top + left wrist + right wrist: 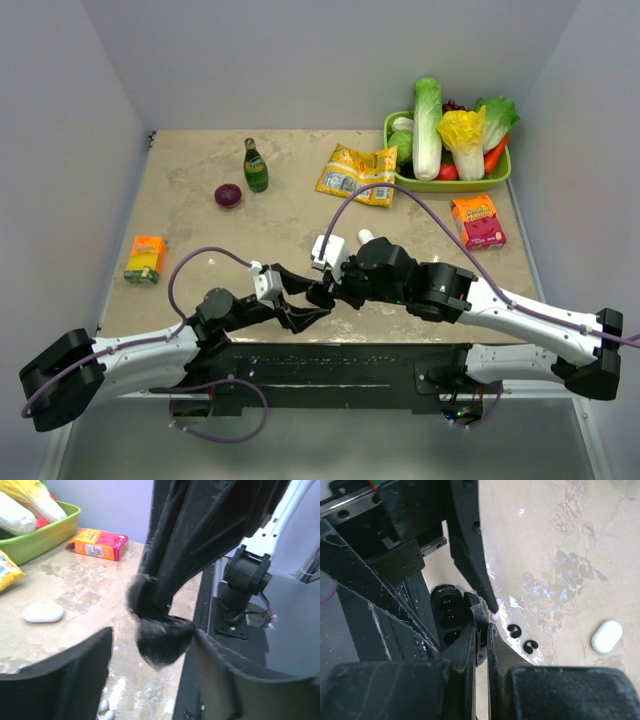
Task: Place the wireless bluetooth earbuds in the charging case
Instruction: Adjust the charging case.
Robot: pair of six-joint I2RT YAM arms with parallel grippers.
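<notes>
The open black charging case's lid (479, 612) is in my right gripper, so next my left gripper takes hold of the case's body (162, 643) before my right gripper picks up the black earbuds.
The white oval object (366, 236) lies on the table, apart from both grippers; it also shows in the left wrist view (43, 612) and the right wrist view (607, 636). My left gripper (322, 302) (152, 645) is open around the black case. My right gripper (335, 290) (481, 630) is shut on an open black case, which hangs between the left fingers.
Two small black C-shaped earbuds (515, 631) lie on the table. A green basket (450, 184) of vegetables, a yellow snack bag (356, 173), a pink box (478, 220), a green bottle (255, 166), a red onion (228, 195) and an orange box (146, 258) stand farther off.
</notes>
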